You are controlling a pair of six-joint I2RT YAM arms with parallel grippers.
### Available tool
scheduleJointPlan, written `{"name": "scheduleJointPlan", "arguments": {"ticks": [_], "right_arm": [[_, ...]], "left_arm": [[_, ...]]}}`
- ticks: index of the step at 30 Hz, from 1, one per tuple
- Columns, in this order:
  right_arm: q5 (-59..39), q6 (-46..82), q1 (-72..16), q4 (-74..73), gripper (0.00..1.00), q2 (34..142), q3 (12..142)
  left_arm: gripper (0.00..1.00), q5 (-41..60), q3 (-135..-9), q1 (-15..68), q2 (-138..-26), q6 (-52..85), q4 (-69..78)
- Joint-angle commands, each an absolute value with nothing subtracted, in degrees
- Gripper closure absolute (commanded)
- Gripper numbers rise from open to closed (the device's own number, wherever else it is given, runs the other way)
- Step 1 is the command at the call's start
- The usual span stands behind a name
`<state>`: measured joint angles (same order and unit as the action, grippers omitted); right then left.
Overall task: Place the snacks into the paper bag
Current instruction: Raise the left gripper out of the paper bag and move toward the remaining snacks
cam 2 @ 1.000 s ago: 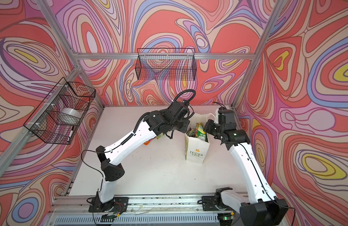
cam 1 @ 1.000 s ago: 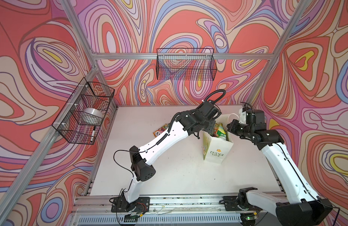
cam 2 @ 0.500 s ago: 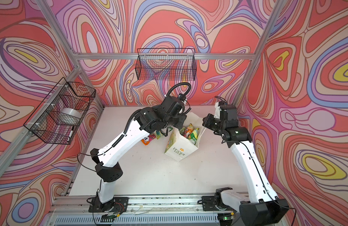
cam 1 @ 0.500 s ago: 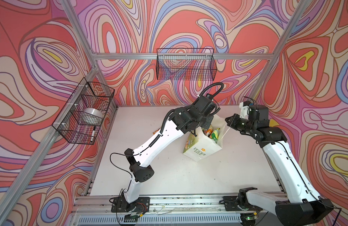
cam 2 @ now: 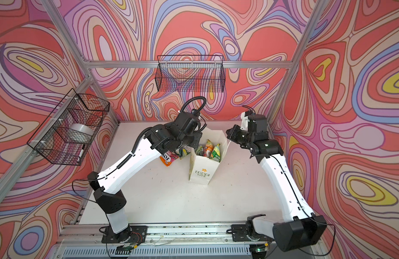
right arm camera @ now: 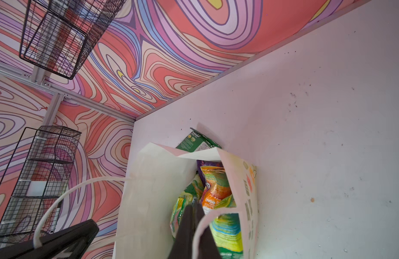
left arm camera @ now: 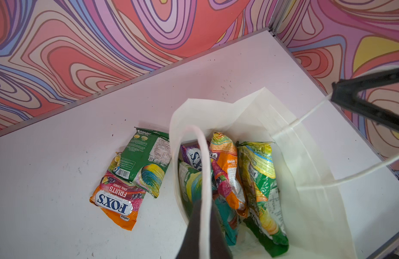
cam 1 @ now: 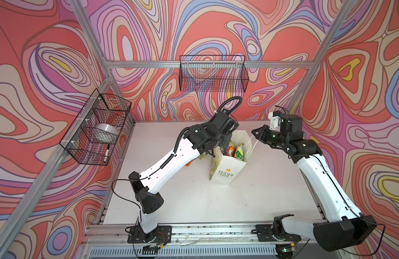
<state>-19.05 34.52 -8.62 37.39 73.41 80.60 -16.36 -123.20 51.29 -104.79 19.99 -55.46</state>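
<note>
The green packet (left arm camera: 143, 159) is outside the bag while one cord handle (left arm camera: 203, 159) of the bag is looped around my left gripper, so next my left gripper needs to slip out of the handle and move toward the packets left on the table.
The white paper bag (cam 1: 225, 172) (cam 2: 202, 175) stands upright and open mid-table, with green "LOVE LIFE" print facing front. Several snacks (cam 1: 235, 151) (left arm camera: 256, 175) (right arm camera: 218, 192) stand inside it. Two more snacks lie on the table beside the bag under the left arm: an orange packet (left arm camera: 118, 201) (cam 2: 167, 159) and a green packet (left arm camera: 144, 161) (right arm camera: 194, 143). My left gripper (left arm camera: 204, 204) is shut on one white cord handle at the bag's left rim. My right gripper (cam 1: 253, 132) (right arm camera: 193, 206) is shut on the other cord handle, pulling it to the right.
A black wire basket (cam 1: 213, 76) hangs on the back wall. Another wire basket (cam 1: 95, 127) on the left wall holds a silvery roll and a marker. Aluminium frame posts stand at the back corners. The table's right edge lies close behind the right gripper.
The bag has been drawn leftward by its handles; it leaned over half a second ago and now stands upright. Both grippers stayed shut on the handles.
</note>
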Motion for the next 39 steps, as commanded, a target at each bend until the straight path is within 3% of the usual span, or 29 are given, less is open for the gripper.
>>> {"name": "scheduleJointPlan", "arguments": {"ticks": [1,6,7,8,11,13,15,18,20,24,25,26,34,39], "right_arm": [[-18.96,34.1,-8.76,35.42,1.0,74.22,84.9],[-15.56,34.43,-8.79,37.05,1.0,74.87,84.59],[-14.58,34.38,-8.79,37.26,0.94,74.63,83.94],[-13.52,34.38,-8.79,37.47,0.78,74.28,83.35],[-10.28,33.71,-8.9,39.13,0.46,72.92,83.17],[-7.69,32.95,-8.98,41.23,0.31,71.69,83.8],[-4.84,32.26,-9.01,43.67,0.22,70.1,84.2],[2.17,31.2,-10.24,48.5,0.2,67.83,85.36],[12.47,29.97,-15.49,51.72,0.2,66.81,86.18],[14.07,30.18,-18.81,55.79,0.19,67.19,85.91],[14.13,30.66,-19.58,55.98,0.19,67.07,85.05],[14.62,31.05,-20.55,55.75,0.19,66.85,84.06],[9.45,31.28,-22.23,51.59,0.33,70.61,79.42],[12.46,32.79,-22.24,49.9,0.49,71.99,76.65]], "left_arm": [[1.0,-14.72,-122.92,50.98,-102.26,21.4,-51.38],[1.0,-13.93,-120.12,50.89,-102.02,22.34,-51.04],[1.0,-13.5,-118.92,50.94,-101.75,22.66,-50.42],[1.0,-12.64,-117.62,50.96,-101.26,22.98,-49.61],[1.0,-10.57,-114.52,50.97,-100.12,23.86,-47.74],[0.99,-9.61,-113.62,50.89,-99.78,24.32,-47.55],[0.93,-8.92,-112.89,50.89,-99.2,24.3,-46.96],[0.76,-9.03,-111.92,50.94,-98.12,24.09,-46.11],[0.61,-9.06,-111.25,50.83,-97.27,23.92,-45.42],[0.21,-7.5,-110.05,50.76,-95.25,23.09,-44.58],[0.05,-7.41,-109.41,50.77,-94.29,22.71,-44.22],[0.0,-7.21,-108.36,50.63,-93.02,22.06,-43.72],[0.0,-1.92,-96.17,49.44,-79.01,20.47,-34.55],[0.0,-5.46,-91.37,48.87,-71.65,20.83,-35.58]]}}
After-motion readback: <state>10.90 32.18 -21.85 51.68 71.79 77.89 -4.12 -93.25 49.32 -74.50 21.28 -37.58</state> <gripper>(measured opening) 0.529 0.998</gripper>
